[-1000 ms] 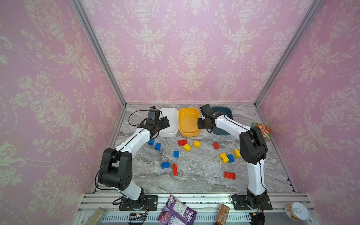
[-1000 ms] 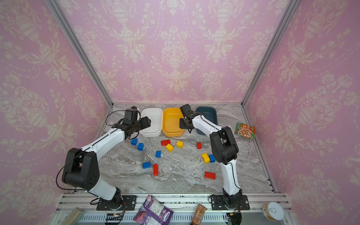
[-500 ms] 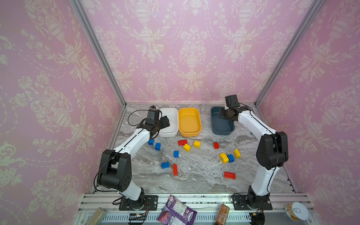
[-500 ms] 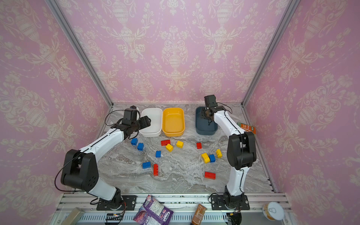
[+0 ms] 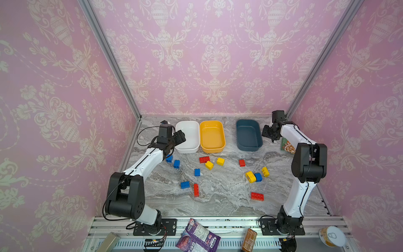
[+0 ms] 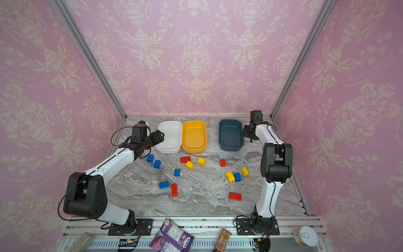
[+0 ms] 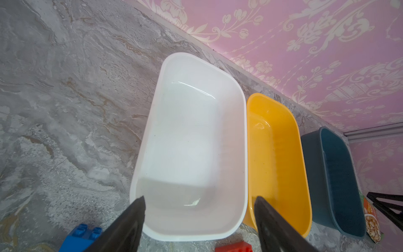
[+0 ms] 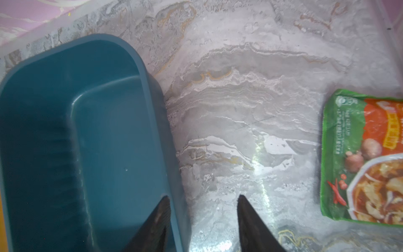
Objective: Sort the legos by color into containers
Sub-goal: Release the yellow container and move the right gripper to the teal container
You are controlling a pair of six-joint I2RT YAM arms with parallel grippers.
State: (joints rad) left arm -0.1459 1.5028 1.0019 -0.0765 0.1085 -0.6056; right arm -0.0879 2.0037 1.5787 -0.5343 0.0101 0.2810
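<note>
The teal container and the yellow-orange container have a gap between them, so my right gripper should pinch the teal rim and slide the gap shut before sorting.
Three containers stand in a row at the back, all with nothing in them: white, yellow-orange and dark teal. Blue, red and yellow legos lie scattered on the marble table in front of them. My left gripper hangs open at the white container's near left corner, holding nothing. My right gripper is open at the right side of the teal container, whose rim shows between the fingers.
A green snack packet lies right of the right gripper, by the wall. On the front rail sit a purple packet, a brown packet and a round can. Pink walls close three sides.
My right arm has swung from over the yellow-orange container across to the right of the teal one. The left gripper has opened a little wider and moved a little to the left.
</note>
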